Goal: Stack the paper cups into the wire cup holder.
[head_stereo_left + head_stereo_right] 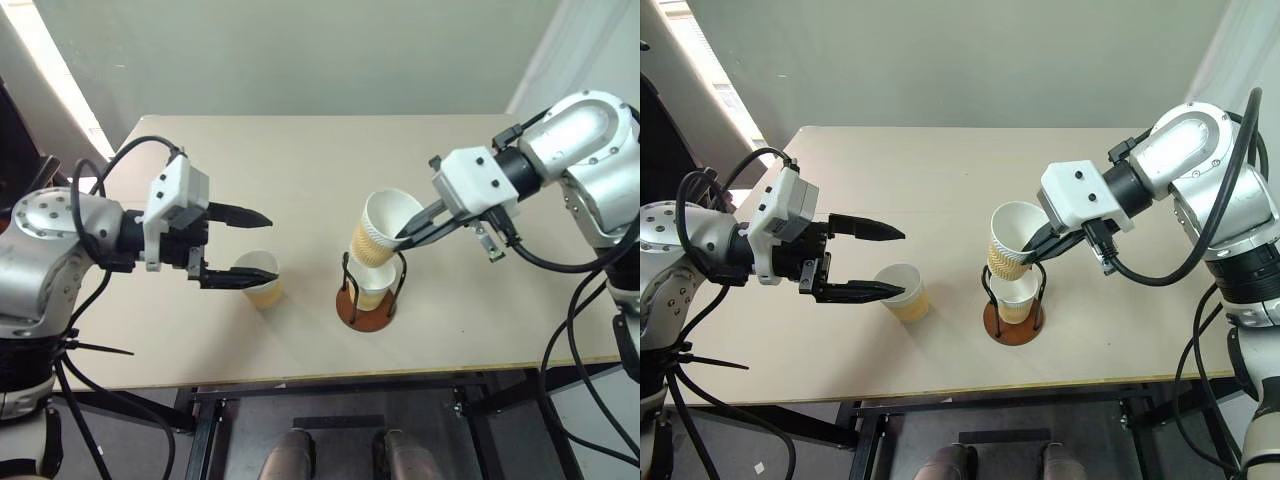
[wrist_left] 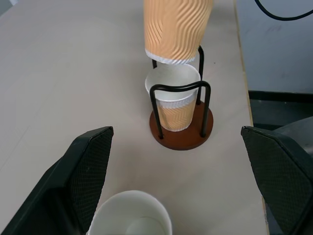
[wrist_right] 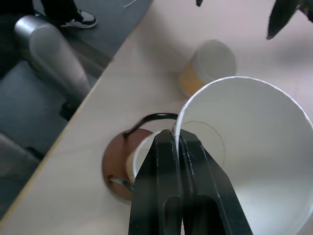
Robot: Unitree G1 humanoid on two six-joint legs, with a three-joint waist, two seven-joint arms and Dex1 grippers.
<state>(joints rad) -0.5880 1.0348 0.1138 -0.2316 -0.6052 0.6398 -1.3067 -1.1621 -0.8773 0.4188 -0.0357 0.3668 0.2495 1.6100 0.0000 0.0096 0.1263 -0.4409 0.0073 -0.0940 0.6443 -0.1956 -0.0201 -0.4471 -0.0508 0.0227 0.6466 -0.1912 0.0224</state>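
My right gripper should keep lowering the cup it holds until that cup sits inside, as the held cup's bottom (image 1: 369,251) is over the opening of the cup (image 1: 374,277) in the holder.
My right gripper (image 1: 405,237) is shut on the rim of a paper cup (image 1: 383,230). The cup hangs tilted just above the wire cup holder (image 1: 365,312), its bottom between the tops of the black wire loops. A second paper cup (image 1: 375,283) stands upright inside the holder. In the right wrist view the fingers (image 3: 178,186) pinch the white rim of the held cup (image 3: 244,161). A third paper cup (image 1: 262,280) stands upright on the table to the left of the holder. My left gripper (image 1: 258,247) is open, pointing toward the holder, its fingers spread around and above this cup (image 2: 132,220).
The beige table (image 1: 300,160) has free surface behind and to the left of the cups. Its front edge (image 1: 330,378) runs close to the holder. A pale wall stands behind the table. A person's shoe (image 3: 80,18) is on the floor off the table's edge.
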